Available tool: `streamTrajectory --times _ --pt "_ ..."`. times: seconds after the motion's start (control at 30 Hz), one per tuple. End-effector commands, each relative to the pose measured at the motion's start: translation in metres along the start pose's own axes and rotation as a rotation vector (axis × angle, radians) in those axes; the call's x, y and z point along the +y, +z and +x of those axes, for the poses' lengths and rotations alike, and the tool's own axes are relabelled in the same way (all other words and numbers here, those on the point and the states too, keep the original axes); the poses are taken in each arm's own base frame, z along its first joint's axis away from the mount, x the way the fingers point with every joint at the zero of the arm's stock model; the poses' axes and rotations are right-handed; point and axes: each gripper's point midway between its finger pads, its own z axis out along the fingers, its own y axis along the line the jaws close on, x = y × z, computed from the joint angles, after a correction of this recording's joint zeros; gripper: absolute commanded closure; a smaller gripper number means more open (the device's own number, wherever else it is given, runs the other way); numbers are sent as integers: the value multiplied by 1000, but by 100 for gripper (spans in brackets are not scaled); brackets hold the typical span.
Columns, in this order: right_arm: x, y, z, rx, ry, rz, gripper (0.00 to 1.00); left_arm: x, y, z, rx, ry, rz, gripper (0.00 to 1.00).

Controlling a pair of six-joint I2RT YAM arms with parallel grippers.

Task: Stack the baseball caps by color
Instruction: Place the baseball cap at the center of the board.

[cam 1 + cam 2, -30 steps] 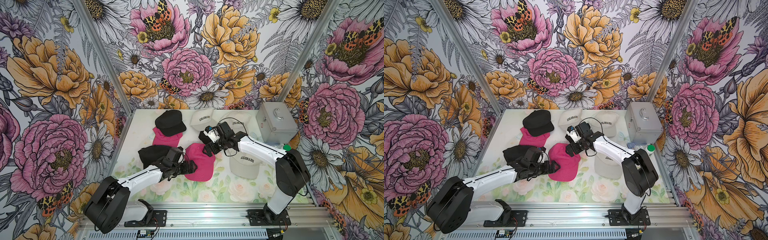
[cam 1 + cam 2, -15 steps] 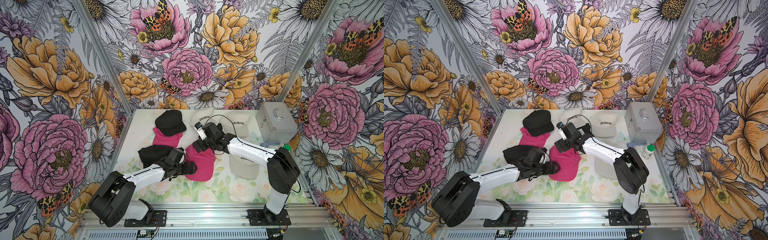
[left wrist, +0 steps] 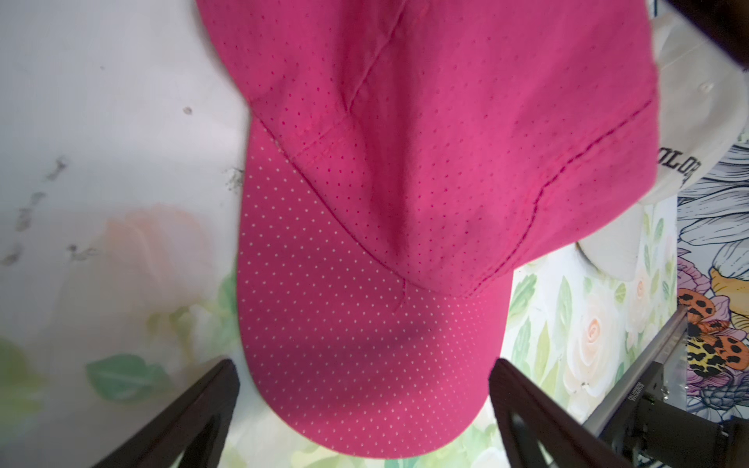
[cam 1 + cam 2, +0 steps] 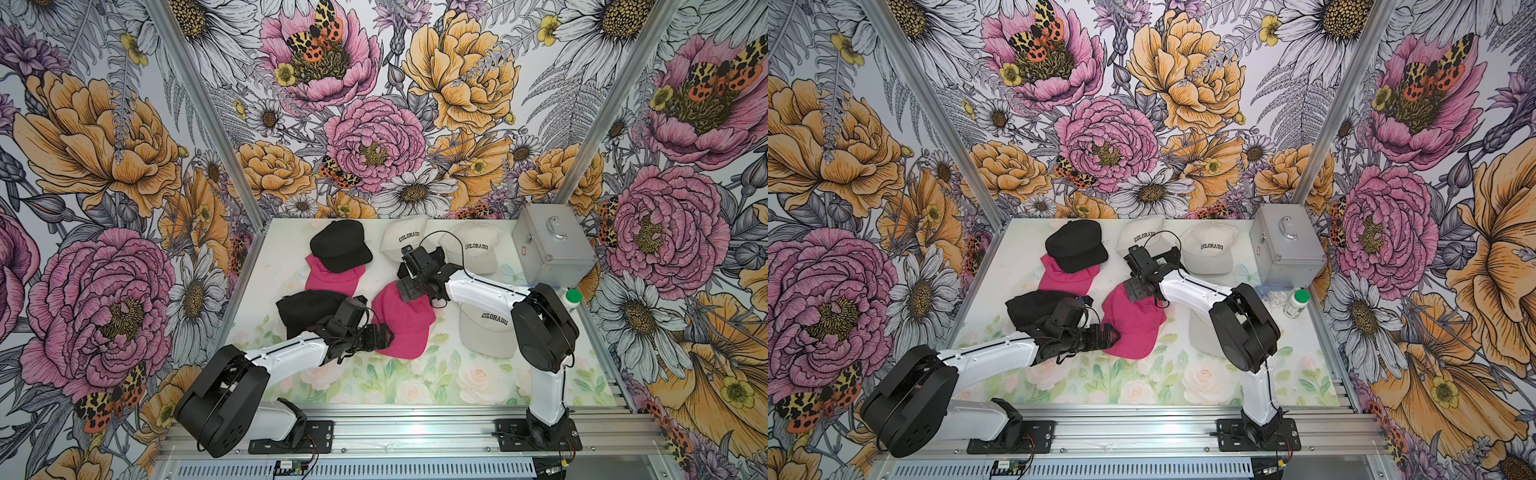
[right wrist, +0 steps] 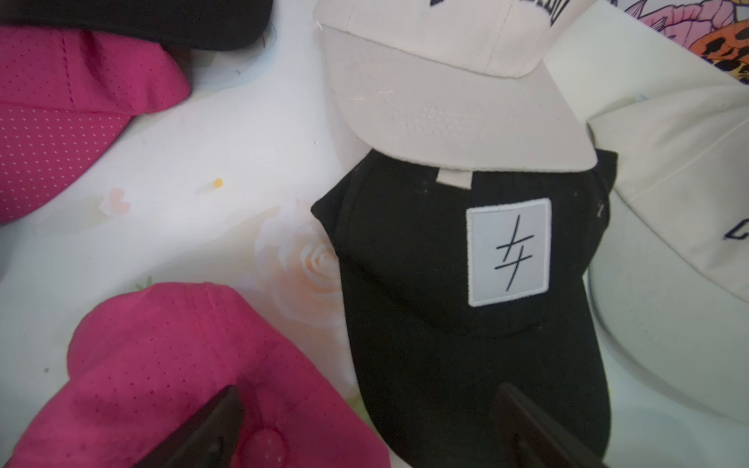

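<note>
Next, my right gripper moves away from the pink cap's top, which it is blocking, while my left gripper pulls the second pink cap out from under the black cap.
A hot pink cap lies mid-table. My left gripper is open, its fingers either side of this cap's brim, not closed on it. My right gripper hangs open over the pink crown and the brim of a black cap with a white patch. Another black cap rests on a second pink cap at the back. A third black cap lies left. Three cream COLORADO caps lie right.
A silver metal case stands at the back right corner. A white bottle with a green lid stands in front of it by the right wall. Aluminium posts and patterned walls close in the table on three sides.
My right arm has moved only a little, staying over the crown end of the middle pink cap. The left gripper has stayed at the brim. Both stay open.
</note>
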Motion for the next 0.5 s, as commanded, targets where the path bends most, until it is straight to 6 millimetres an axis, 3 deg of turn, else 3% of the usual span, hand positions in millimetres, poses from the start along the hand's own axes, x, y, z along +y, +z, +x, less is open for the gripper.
streamTrajectory --times 0.0,0.33,0.47 --pt "5 -32 -30 -88 51 -42 1 9 -7 1 0 -72 5 1" --pt "-16 -82 -56 -369 381 -73 1 2 -44 -76 -257 -229 22 1" --pt "-29 -94 -55 -509 527 -111 1 7 -49 -91 -324 -272 -16 1"
